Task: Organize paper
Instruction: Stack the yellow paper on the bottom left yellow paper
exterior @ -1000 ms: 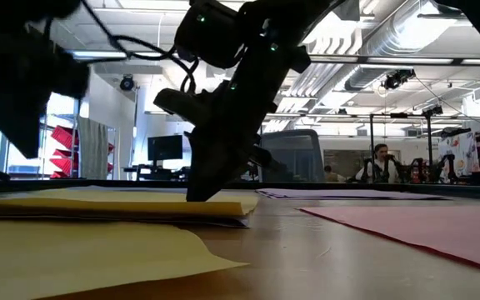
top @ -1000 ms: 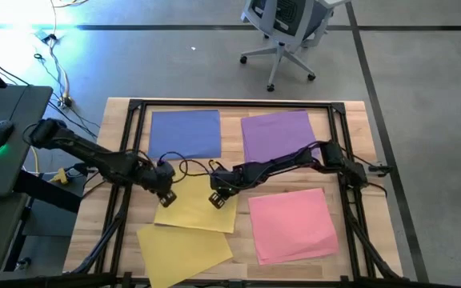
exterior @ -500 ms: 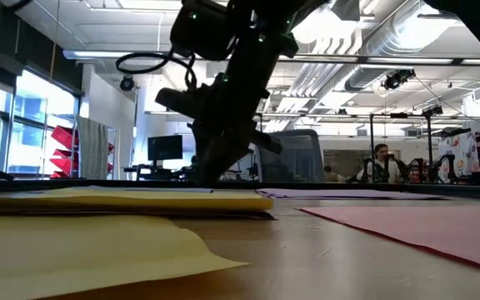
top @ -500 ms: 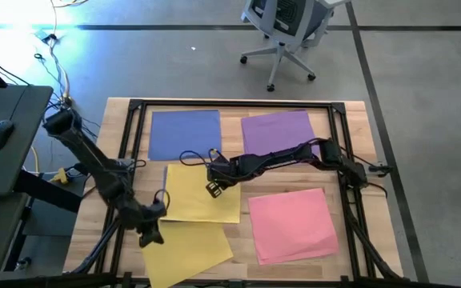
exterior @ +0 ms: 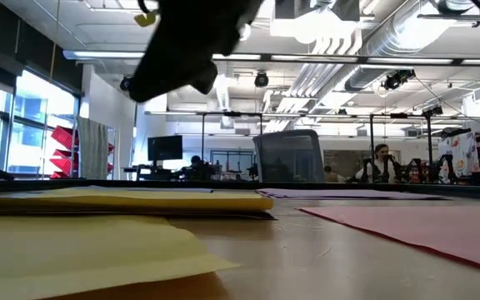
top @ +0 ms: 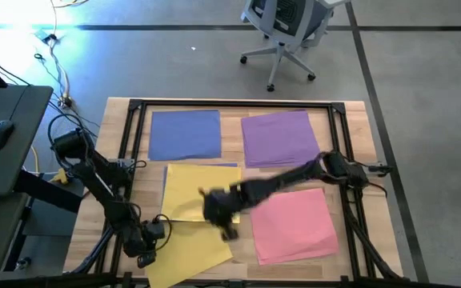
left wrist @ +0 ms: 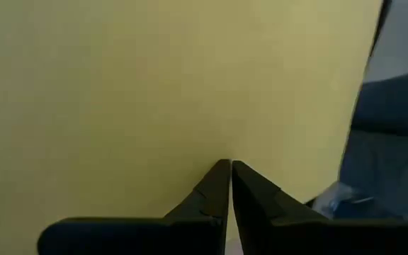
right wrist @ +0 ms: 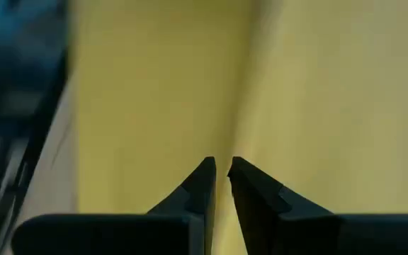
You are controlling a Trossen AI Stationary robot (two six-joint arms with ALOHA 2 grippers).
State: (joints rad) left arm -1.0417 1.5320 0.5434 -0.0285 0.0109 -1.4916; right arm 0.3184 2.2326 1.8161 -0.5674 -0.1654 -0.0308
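Note:
My left gripper should slide the loose yellow sheet back and straighter toward the yellow stack [top: 184, 205], because the sheet lies tilted with its near corner [top: 163, 280] at the frame's near rail.
Paper lies on the wooden table: a periwinkle blue sheet [top: 185, 134] at the far left, a purple one [top: 277, 138] at the far right, a pink one [top: 294, 224] at the near right. A yellow stack [top: 190, 190] lies mid-table, and a loose yellow sheet [top: 190, 246] lies tilted at the near left. My left gripper [top: 144, 256] is shut, low over that loose sheet's [left wrist: 154, 85] left edge. My right gripper [top: 226, 232], slightly open and holding nothing, hangs raised [exterior: 192, 42] over the yellow stack's and the loose yellow sheet's right sides [right wrist: 161, 92]. My left gripper points its shut fingertips [left wrist: 222, 170] slanting down at the loose yellow sheet near its left edge [left wrist: 363, 106]. Whether the tips touch the paper I cannot tell.
A black metal frame [top: 238, 104] runs around the table's work area, with rails along both sides. Cables trail along both arms. An office chair [top: 282, 28] stands on the floor beyond the far edge, and a dark side desk [top: 2, 136] is left of the table.
My left gripper has swung from the yellow stack's near-left corner down toward the table's near-left, over the loose yellow sheet. My right gripper slid the skewed top yellow sheet square onto the stack. It then rose, rolled and came toward the near edge.

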